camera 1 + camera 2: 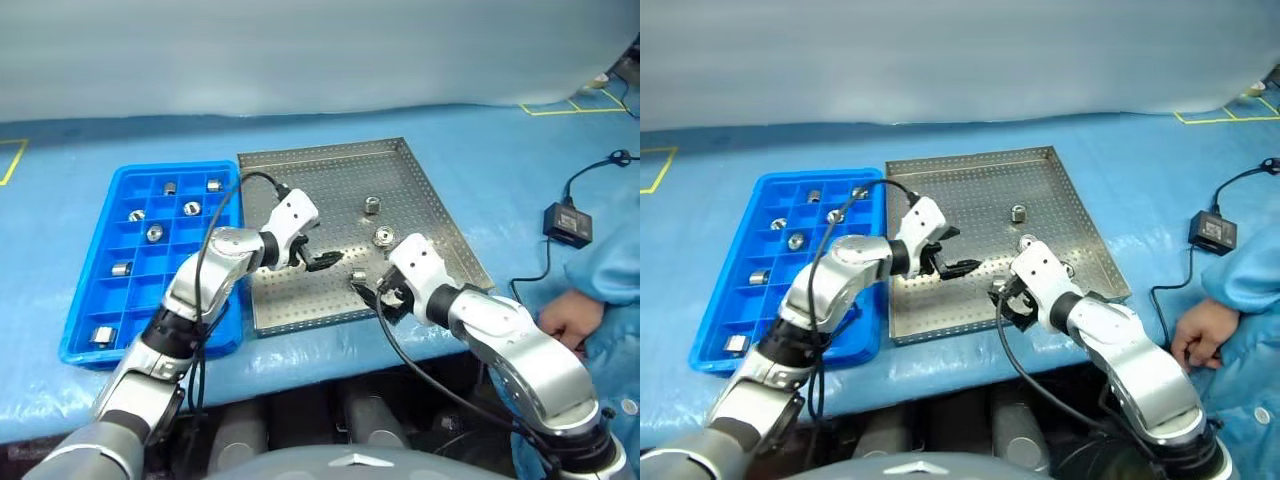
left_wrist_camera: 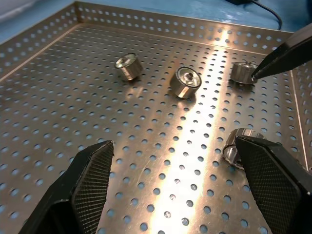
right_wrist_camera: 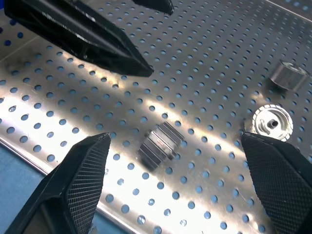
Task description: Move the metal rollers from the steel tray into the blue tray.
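The roller by my left gripper's finger is clear of the other rollers, so I should keep going until both fingers can close on its round side.
The steel tray lies in the middle of the blue table, with the blue tray beside it on the left. Several metal rollers sit in separate compartments of the blue tray. Loose rollers rest on the steel tray's perforated floor, and one lies on its side. My left gripper hovers open and empty over the tray's near half, with a roller beside one finger. My right gripper is open and empty at the near edge, by a roller.
A person's hand and blue sleeve rest at the table's right edge. A black power adapter with its cable lies to the right of the steel tray. The two grippers point towards each other, close together over the tray.
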